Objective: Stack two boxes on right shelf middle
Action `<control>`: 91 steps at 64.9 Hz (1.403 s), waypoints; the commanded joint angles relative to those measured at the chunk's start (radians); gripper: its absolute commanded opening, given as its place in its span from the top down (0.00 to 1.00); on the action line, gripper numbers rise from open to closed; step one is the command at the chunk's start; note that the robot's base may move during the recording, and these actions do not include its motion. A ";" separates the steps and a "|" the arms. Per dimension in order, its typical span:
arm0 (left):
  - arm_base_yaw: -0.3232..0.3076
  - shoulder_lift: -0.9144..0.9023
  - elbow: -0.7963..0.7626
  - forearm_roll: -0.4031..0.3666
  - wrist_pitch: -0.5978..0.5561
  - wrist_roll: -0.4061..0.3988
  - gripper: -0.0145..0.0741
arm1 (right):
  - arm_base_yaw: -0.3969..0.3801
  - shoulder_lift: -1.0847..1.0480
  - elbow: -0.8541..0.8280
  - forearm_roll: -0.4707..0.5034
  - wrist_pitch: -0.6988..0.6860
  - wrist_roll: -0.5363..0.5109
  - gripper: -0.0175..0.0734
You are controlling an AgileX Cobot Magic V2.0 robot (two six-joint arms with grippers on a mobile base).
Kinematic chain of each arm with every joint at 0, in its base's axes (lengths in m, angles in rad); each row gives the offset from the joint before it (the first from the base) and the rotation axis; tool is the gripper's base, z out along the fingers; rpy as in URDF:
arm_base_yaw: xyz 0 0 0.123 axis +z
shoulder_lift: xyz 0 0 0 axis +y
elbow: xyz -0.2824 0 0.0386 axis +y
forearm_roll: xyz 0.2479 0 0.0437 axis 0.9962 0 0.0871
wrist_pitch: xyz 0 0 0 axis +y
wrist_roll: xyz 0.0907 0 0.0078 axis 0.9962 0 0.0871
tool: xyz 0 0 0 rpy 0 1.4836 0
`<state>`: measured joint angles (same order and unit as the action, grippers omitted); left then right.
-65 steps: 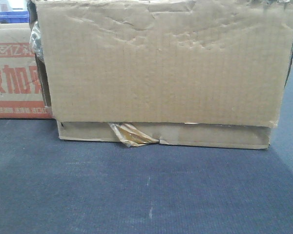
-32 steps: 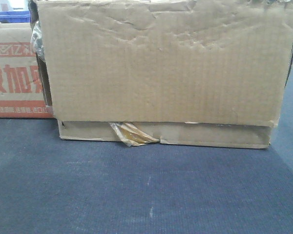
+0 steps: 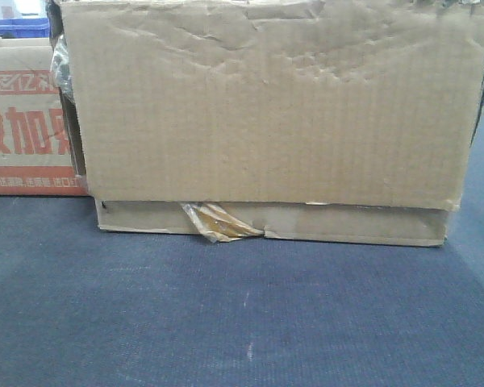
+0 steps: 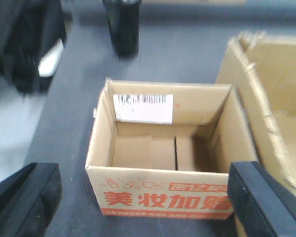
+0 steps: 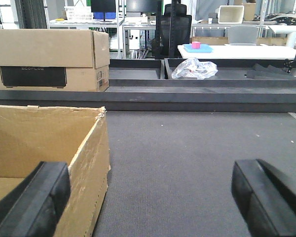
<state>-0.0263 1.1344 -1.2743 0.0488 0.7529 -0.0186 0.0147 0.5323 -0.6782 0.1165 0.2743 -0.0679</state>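
The large box stands open (image 4: 288, 111) and is wider, so the small box (image 4: 163, 153) will travel nested inside it when the robot carries both to the shelf.
A large plain brown box (image 3: 266, 121) with a creased face and torn yellowish tape (image 3: 218, 224) stands close in front on the dark blue-grey carpeted surface. A smaller open box with red print (image 3: 24, 129) stands to its left. In the left wrist view the small box (image 4: 163, 197) is empty, with the large box (image 4: 271, 98) beside it. My left gripper (image 4: 143, 202) is open, its fingers (image 4: 19, 202) still short of the small box. My right gripper (image 5: 150, 197) is open, with the large box's right wall (image 5: 89, 163) just inside its left finger (image 5: 34, 197). Shelving is in view in the background at the top of the right wrist view.
A blue bin (image 3: 16, 28) shows behind the small box. A closed carton with a black label (image 5: 49, 59) and a plastic bag (image 5: 194, 68) lie on a dark ledge beyond the surface. A black upright object (image 4: 121, 24) and dark cloth (image 4: 24, 39) lie beyond the small box.
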 commanded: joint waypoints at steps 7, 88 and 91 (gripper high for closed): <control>0.075 0.261 -0.273 -0.027 0.164 0.101 0.18 | 0.001 0.003 -0.008 -0.009 -0.020 0.001 0.18; 0.170 0.827 -0.563 -0.059 0.251 0.306 0.96 | 0.001 0.003 -0.008 -0.009 -0.012 0.001 0.18; 0.170 0.825 -0.563 -0.049 0.253 0.306 0.96 | 0.001 0.003 -0.008 -0.009 -0.012 0.001 0.18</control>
<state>0.1408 1.9612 -1.8263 -0.0210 1.0100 0.2865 0.0147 0.5323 -0.6782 0.1165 0.2743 -0.0679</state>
